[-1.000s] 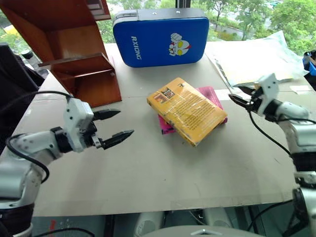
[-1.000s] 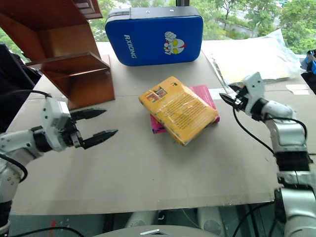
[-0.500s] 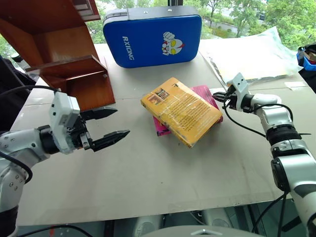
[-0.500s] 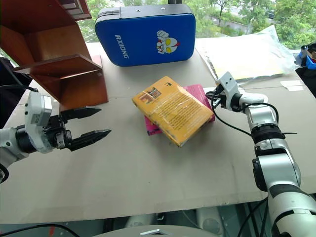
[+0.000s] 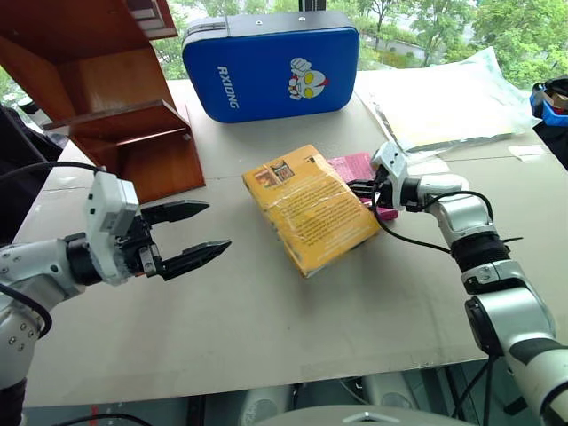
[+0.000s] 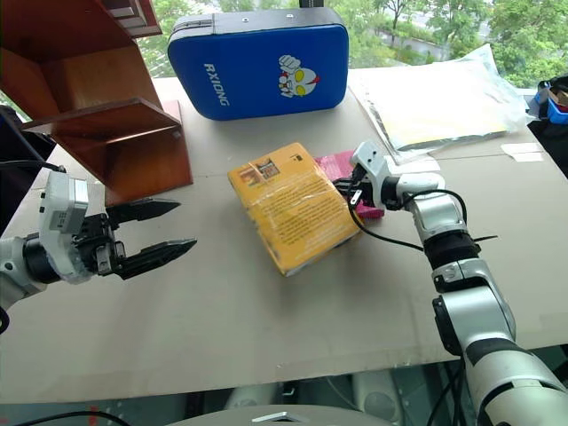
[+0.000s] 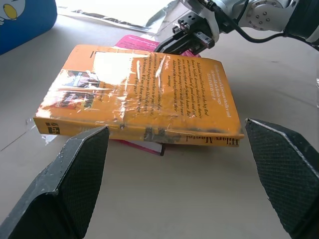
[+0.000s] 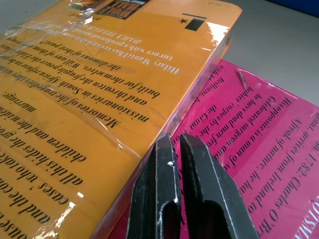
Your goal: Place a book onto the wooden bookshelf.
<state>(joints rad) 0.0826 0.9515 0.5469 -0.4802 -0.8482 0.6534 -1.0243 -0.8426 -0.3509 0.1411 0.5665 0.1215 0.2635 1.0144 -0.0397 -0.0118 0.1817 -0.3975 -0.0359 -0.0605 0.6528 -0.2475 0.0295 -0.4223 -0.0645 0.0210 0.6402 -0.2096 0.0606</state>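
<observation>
The pink book [image 5: 353, 167] pokes out crooked [image 7: 150, 147] under the yellow-orange book. The pink book will stay behind, lying flat, when I lift the yellow-orange book.
The yellow-orange book [image 5: 311, 209] in glossy wrap lies flat mid-table, partly on top of a thinner pink book [image 5: 351, 166]. My right gripper [image 5: 359, 189] is shut, empty, and its tips press against the yellow book's right edge, over the pink cover [image 8: 259, 129]. In the right wrist view the fingertips [image 8: 167, 149] meet at the seam between the two books. My left gripper [image 5: 217, 226] is open, hovering left of the book and pointing at its spine [image 7: 149, 134]. The wooden bookshelf [image 5: 115, 98] stands at the far left of the table.
A blue padded case [image 5: 271, 62] stands upright behind the books. A clear plastic bag with papers [image 5: 453, 98] lies at the far right. Bare grey table [image 5: 266, 319] stretches in front of the books to the near edge.
My right gripper shut and swept left against the yellow book's right edge. The book slid left and turned, uncovering more of the pink book. The left gripper stayed open, hardly moving.
</observation>
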